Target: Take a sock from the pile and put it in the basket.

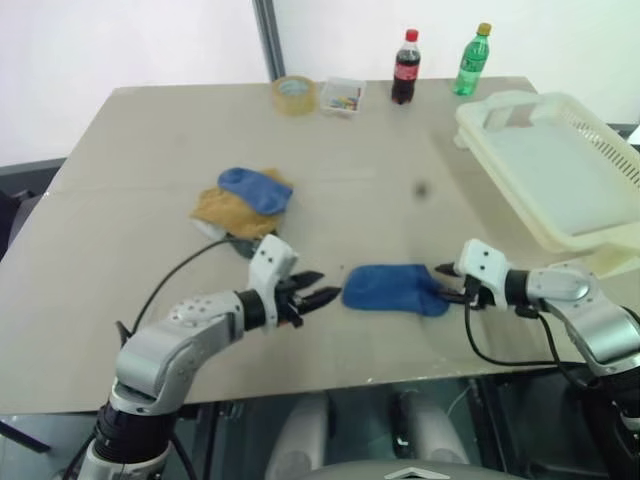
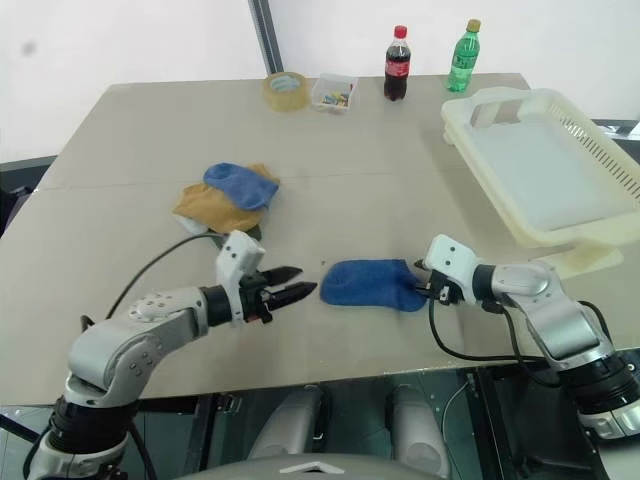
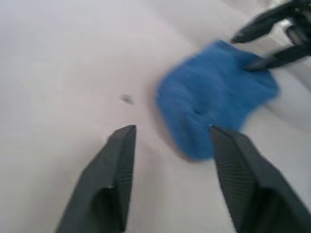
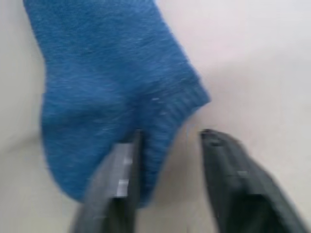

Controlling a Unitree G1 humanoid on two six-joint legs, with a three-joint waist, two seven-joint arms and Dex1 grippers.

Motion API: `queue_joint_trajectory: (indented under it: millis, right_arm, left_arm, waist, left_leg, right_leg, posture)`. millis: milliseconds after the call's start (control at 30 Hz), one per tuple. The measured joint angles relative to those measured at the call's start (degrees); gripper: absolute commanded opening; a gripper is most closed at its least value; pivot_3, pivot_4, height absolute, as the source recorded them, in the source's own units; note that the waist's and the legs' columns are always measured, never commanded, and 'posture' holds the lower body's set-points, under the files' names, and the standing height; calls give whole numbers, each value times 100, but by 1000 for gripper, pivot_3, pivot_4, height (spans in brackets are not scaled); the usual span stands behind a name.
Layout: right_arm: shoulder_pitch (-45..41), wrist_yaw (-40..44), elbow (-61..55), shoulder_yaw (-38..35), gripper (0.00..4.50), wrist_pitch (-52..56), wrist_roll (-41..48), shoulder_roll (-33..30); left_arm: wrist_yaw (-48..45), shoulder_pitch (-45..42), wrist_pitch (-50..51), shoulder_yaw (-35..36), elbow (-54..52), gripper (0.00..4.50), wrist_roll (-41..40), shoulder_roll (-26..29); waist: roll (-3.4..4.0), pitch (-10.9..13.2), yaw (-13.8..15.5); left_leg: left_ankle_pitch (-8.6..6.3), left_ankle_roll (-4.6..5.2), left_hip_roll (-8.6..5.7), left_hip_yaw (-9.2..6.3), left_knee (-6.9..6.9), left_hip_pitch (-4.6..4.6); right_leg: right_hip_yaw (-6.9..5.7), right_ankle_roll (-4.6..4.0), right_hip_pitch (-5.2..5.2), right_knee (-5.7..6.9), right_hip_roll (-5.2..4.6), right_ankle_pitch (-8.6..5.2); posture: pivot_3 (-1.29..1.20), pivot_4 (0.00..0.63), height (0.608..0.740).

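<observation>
The blue sock on the pile (image 1: 255, 190) shares the flat sock's colour (image 1: 394, 289), so I expect it to match that sock's length when I lay it on top.
A royal-blue sock (image 1: 395, 289) lies flat on the table's front part, between my two grippers. My left gripper (image 1: 325, 288) is open just left of the sock's toe end, touching nothing. In the left wrist view the sock (image 3: 214, 102) lies beyond the spread fingers (image 3: 116, 165). My right gripper (image 1: 443, 283) is open at the sock's other end. In the right wrist view one finger (image 4: 121, 170) rests over the sock's ribbed cuff (image 4: 165, 126) and the other stands over bare table. The pile (image 1: 245, 205), blue on mustard-yellow, sits behind my left gripper. The cream basket (image 1: 520, 100) stands at the far right.
Along the table's far edge stand a tape roll (image 1: 294, 94), a small clear box (image 1: 343, 96), a cola bottle (image 1: 405, 68) and a green bottle (image 1: 472, 60). The table's front edge runs just below both arms. The basket overhangs the right edge.
</observation>
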Motion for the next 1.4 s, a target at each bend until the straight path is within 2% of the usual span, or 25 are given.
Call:
queue_joint_trajectory:
  millis: [133, 233, 400, 533, 667, 733, 767, 967, 1033, 1100, 1167, 1200, 1400]
  right_arm:
    - [40, -8, -195, -309, 2175, -113, 182, 62]
    - [-55, -66, -434, -525, 2175, -182, 350, 235]
    - [-267, -219, -803, -660, 2175, -59, 519, 414]
    - [-298, -387, -1051, -738, 2175, 146, 636, 503]
    - [-301, -537, -1173, -797, 2277, 194, 671, 557]
    - [-300, -576, -1216, -826, 2277, 214, 682, 557]
    - [-300, -608, -1254, -852, 2277, 244, 693, 557]
    - [-261, -772, -1292, -1005, 2277, 333, 788, 556]
    - [-261, -772, -1295, -1056, 2994, 436, 893, 556]
    - [-261, -753, -1295, -1131, 3440, 504, 1037, 556]
    - [-272, -742, -1294, -1193, 4301, 556, 1123, 556]
    - [-280, -732, -1294, -1214, 4410, 565, 1212, 556]
    - [-267, -761, -1377, -1463, 4410, 704, 1503, 523]
  left_arm:
    - [77, -612, -946, 58, 892, 2316, 717, 83]
    - [352, -1503, -1734, -325, 1850, 2316, 1589, 21]
    - [765, -2341, -2325, -1060, 3366, 2316, 2808, -120]
    - [707, -2585, -2468, -1217, 3960, 2316, 3140, -206]
    - [558, -2758, -2617, -1235, 4258, 1163, 3298, -216]
    - [499, -2777, -2660, -1214, 4287, 308, 3311, -249]
    - [471, -2777, -2684, -1211, 4287, 42, 3313, -267]
    - [141, -2688, -2672, -1164, 3943, 42, 3233, -303]
    - [12, -2641, -2616, -1161, 3617, 0, 3176, -350]
    - [-65, -2628, -2512, -1143, 3420, 0, 3100, -373]
    - [-138, -2617, -2382, -1140, 3217, 0, 3023, -449]
    - [-175, -2615, -2300, -1145, 3103, 0, 2978, -501]
    - [-220, -2547, -2069, -1198, 2974, 0, 2966, -696]
  waist:
    - [0, 1, 47]
    - [-1, 1, 83]
    - [-2, 2, 90]
    - [-3, 2, 85]
    - [-3, 2, 86]
    - [-3, 2, 86]
    - [-3, 2, 84]
    - [-3, 2, 79]
    - [-3, 2, 82]
    - [-3, 2, 80]
    - [-3, 3, 76]
    - [-3, 2, 73]
    - [-3, 3, 28]
  left_leg:
    - [0, 0, -5, -2, 2, -4]
    - [0, 0, -16, -2, 3, -6]
    - [0, 0, -30, -2, 0, -12]
    - [0, 0, -29, -3, -1, -20]
    - [0, 0, -30, -3, -1, -18]
    - [0, 0, -29, -3, -1, -18]
    - [0, 0, -28, -3, -1, -19]
    - [0, 0, -25, -3, -1, -19]
    - [0, 0, -24, -3, -1, -19]
    - [0, 0, -24, -3, -1, -17]
    - [0, 1, -24, -3, -1, -18]
    - [0, 1, -24, -3, -1, -18]
    - [0, 1, -26, -3, -1, -18]
  right_leg:
    - [-2, 1, 1, -2, -2, 0]
    - [-1, 10, 0, -3, -2, 21]
    - [0, 13, -8, -4, -2, 23]
    - [1, 12, -17, -3, -3, 23]
    - [0, 13, -16, -1, -4, 23]
    - [1, 13, -16, -1, -5, 23]
    - [0, 12, -16, -1, -5, 23]
    - [1, 12, -16, -1, -7, 23]
    - [1, 12, -16, -1, -8, 24]
    - [1, 12, -15, 0, -8, 24]
    - [1, 12, -15, 0, -8, 23]
    - [1, 12, -15, 0, -8, 23]
    - [1, 13, -15, 1, -7, 23]
  posture:
    - [0, 150, 740]
    - [0, 150, 740]
    - [0, 150, 740]
    - [0, 150, 740]
    - [0, 150, 740]
    - [0, 150, 740]
    - [0, 150, 740]
    - [0, 150, 740]
    - [0, 150, 740]
    - [0, 150, 740]
    - [0, 150, 740]
    - [0, 150, 740]
    - [0, 150, 740]
